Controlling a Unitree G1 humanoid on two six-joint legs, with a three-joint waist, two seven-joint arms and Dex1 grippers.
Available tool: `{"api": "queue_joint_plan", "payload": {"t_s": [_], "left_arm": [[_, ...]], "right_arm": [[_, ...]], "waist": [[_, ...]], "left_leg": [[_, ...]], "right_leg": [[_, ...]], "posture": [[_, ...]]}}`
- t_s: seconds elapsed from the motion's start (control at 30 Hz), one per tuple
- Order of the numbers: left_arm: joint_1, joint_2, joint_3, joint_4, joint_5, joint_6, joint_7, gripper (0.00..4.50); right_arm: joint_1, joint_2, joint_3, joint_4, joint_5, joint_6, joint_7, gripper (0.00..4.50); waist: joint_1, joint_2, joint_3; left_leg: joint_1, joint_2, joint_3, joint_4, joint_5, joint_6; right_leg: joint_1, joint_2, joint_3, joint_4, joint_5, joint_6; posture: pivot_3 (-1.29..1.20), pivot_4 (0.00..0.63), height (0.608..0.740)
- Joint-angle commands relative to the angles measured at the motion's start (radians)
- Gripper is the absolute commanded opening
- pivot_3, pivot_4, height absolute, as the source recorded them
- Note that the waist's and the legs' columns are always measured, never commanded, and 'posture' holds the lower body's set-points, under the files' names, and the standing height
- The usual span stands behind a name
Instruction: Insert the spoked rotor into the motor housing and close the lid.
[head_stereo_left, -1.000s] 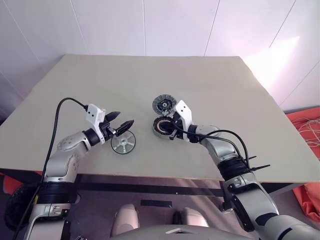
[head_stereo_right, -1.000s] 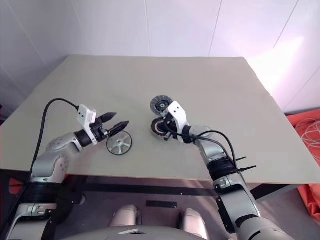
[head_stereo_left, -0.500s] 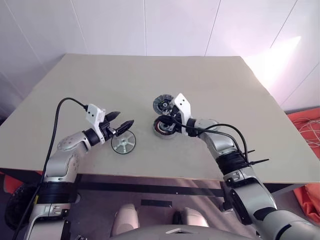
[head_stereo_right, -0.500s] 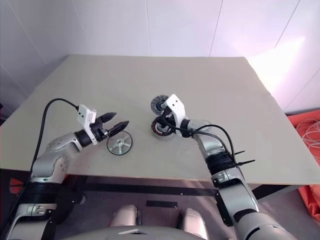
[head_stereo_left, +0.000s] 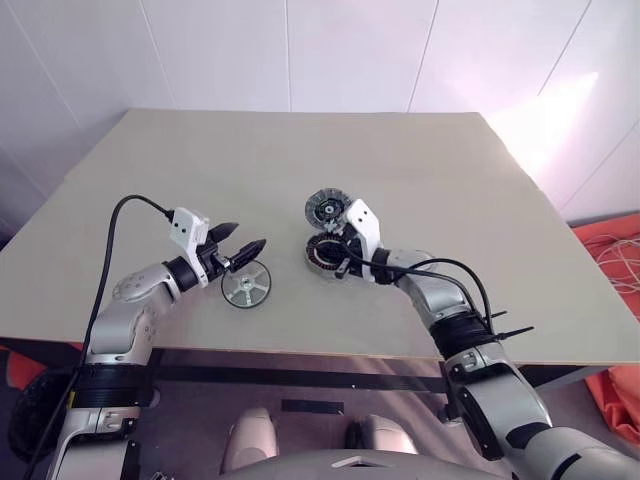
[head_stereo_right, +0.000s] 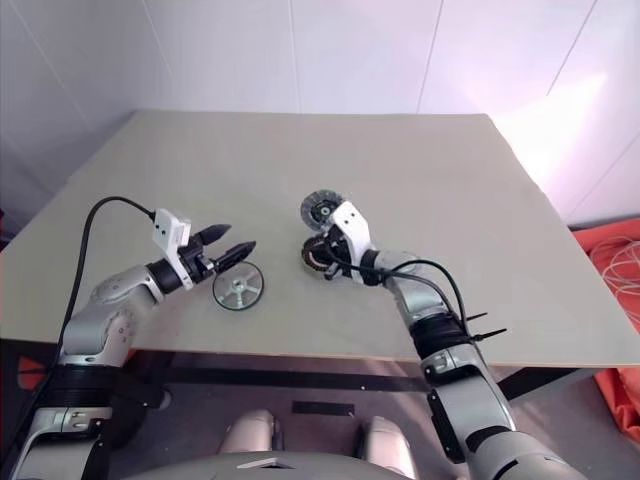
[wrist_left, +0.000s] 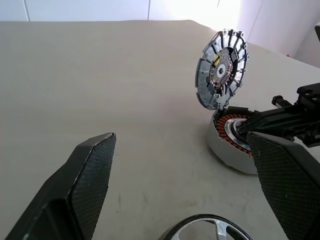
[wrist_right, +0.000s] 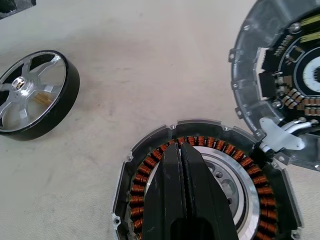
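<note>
The motor housing's silver centre (wrist_left: 235, 128) is an open ring, so I expect to find a shaft hidden under the spoked rotor's hub (head_stereo_left: 246, 284) when I lift it.
The motor housing (head_stereo_left: 315, 257) lies open near the table's middle, its copper windings (wrist_right: 150, 165) ringing a silver centre. The ribbed lid (head_stereo_left: 323, 209) stands tilted up from the housing's far rim, inner face showing. The spoked rotor (head_stereo_left: 246, 287) lies flat on the table to the housing's left, a shiny wheel in a dark ring (wrist_right: 35, 95). My right gripper (wrist_right: 180, 147) is shut and empty, its tips over the housing's silver centre. My left gripper (head_stereo_left: 250, 238) hangs open just above the rotor's far edge, nothing between its fingers (wrist_left: 90, 170).
The beige table (head_stereo_left: 200, 170) carries these parts and runs wide on all sides. Its front edge lies close below the rotor. An orange cloth (head_stereo_left: 615, 260) lies on the floor beyond the right edge.
</note>
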Motion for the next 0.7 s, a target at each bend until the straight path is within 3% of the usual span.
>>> {"api": "queue_joint_plan", "payload": {"t_s": [0.03,0.4,0.5,0.63,0.7], "left_arm": [[-0.008,0.022,0.051,-0.034,-0.041,0.053,0.022,4.5],[0.121,0.129,0.11,-0.066,-0.116,0.262,0.007,4.5],[0.146,0.146,0.123,-0.072,-0.13,0.276,-0.007,3.88],[0.153,0.153,0.129,-0.072,-0.142,0.299,0.001,2.6],[0.149,0.148,0.132,-0.073,-0.154,0.325,0.008,2.6]], "right_arm": [[-0.025,-0.03,-0.059,-0.133,0.067,0.025,0.034,0.02],[-0.002,-0.122,-0.098,-0.207,0.083,0.059,0.04,0.02],[0.0,-0.124,-0.098,-0.21,0.084,0.059,0.038,0.0],[-0.001,-0.126,-0.1,-0.214,0.085,0.06,0.035,0.0],[-0.001,-0.127,-0.101,-0.214,0.085,0.059,0.034,0.0]], "waist": [[0.0,0.0,0.0],[-0.015,0.0,0.0],[-0.015,0.0,0.0],[-0.015,0.0,0.0],[-0.015,0.0,0.0]], "left_leg": [[0.0,0.0,0.0,0.0,0.0,0.0],[0.0,0.0,0.0,-0.002,0.0,0.0],[0.0,0.0,0.0,-0.002,0.0,0.0],[0.001,0.0,0.0,-0.002,0.0,0.0],[0.001,0.0,0.0,-0.002,0.0,0.0]], "right_leg": [[0.0,0.0,0.0,0.0,0.0,0.0],[-0.001,0.0,0.0,-0.001,0.0,-0.001],[-0.001,0.0,0.0,0.0,-0.001,-0.001],[0.0,0.0,0.0,0.0,-0.002,0.002],[0.0,0.0,0.0,0.0,-0.002,0.002]], "posture": [[0.0,0.0,0.74],[0.0,0.0,0.74],[0.0,0.0,0.74],[0.0,0.0,0.74],[0.0,0.0,0.74]]}}
